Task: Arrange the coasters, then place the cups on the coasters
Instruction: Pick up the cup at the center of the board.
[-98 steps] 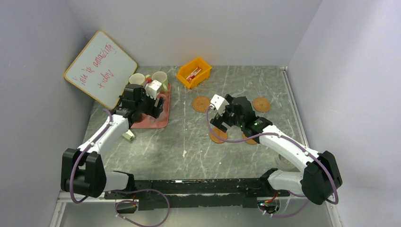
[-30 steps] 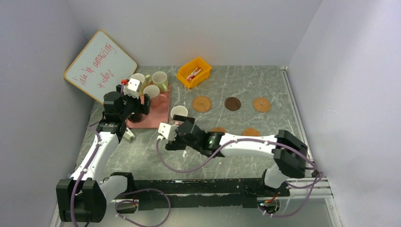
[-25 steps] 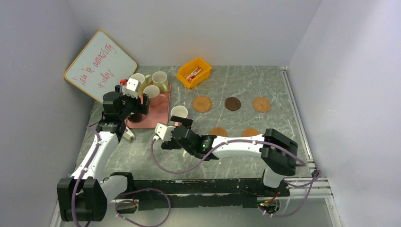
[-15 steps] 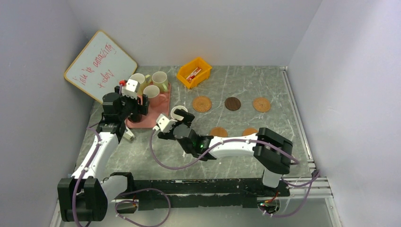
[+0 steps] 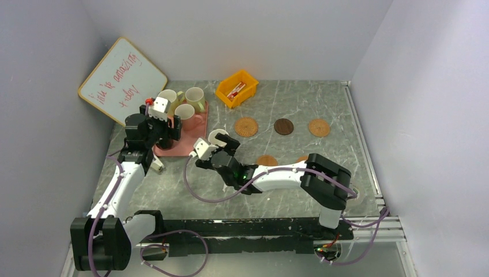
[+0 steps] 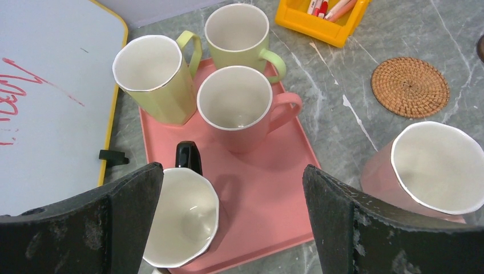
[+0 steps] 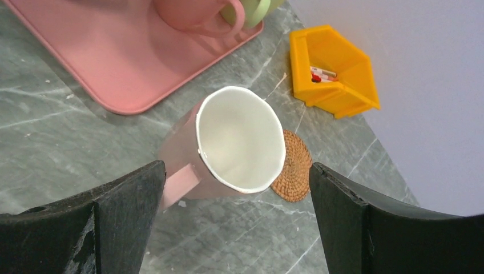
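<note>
My right gripper is open, and the pale pink cup's handle [image 7: 181,184] points toward it, clear of the tray. I should keep moving in until the gripper's fingers are on both sides of the handle.
Five coasters lie right of centre: a woven tan one [image 5: 246,126], a dark brown one [image 5: 283,126], an orange-brown one [image 5: 319,127], another [image 5: 266,160], and one half hidden by my right arm [image 5: 302,158]. A pale pink cup [image 5: 218,137] [image 7: 237,148] stands on the table beside the woven coaster [image 7: 294,168]. My right gripper [image 5: 222,149] [image 7: 237,171] is open, its fingers on either side of this cup without touching it. On the pink tray [image 6: 268,188] stand two green cups [image 6: 151,77] [image 6: 237,34], a pink cup [image 6: 237,105] and a black cup [image 6: 180,217]. My left gripper [image 5: 163,136] [image 6: 231,177] hovers open above the tray, the black cup by its left finger.
A yellow bin [image 5: 236,88] with pens sits at the back centre. A whiteboard [image 5: 123,83] leans against the left wall right behind the tray. The tray's [image 5: 196,147] right edge is close to the pink cup on the table.
My right arm has swung left from the coasters and closed in on the pink cup on the table. The left gripper has set the pink cup on the table and gone back over the tray, open.
</note>
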`<state>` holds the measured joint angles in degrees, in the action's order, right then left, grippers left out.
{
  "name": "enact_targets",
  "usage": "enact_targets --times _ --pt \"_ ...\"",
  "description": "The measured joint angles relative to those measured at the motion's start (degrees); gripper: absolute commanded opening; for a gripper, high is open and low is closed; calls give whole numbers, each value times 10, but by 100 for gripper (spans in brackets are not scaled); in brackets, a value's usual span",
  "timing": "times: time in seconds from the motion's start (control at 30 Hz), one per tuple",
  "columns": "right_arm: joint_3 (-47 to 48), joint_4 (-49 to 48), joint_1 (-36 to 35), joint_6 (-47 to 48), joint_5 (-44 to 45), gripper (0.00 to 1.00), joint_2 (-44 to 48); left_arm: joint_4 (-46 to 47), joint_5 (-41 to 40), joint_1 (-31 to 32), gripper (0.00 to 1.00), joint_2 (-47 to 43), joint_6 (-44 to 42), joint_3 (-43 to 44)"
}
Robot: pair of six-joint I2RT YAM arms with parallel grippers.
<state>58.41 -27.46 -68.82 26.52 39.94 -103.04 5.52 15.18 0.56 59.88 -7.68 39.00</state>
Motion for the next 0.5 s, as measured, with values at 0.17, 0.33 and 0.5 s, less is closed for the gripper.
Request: enact_targets --times 0.17,0.33,0.5 --pt "0 26 19 -17 -14 100 0 3 0 0 97 0 0 -3" --pt "0 54 28 -27 -28 100 1 7 0 0 97 0 0 -4" --pt "0 102 43 -54 -66 100 20 7 0 0 97 0 0 -4"
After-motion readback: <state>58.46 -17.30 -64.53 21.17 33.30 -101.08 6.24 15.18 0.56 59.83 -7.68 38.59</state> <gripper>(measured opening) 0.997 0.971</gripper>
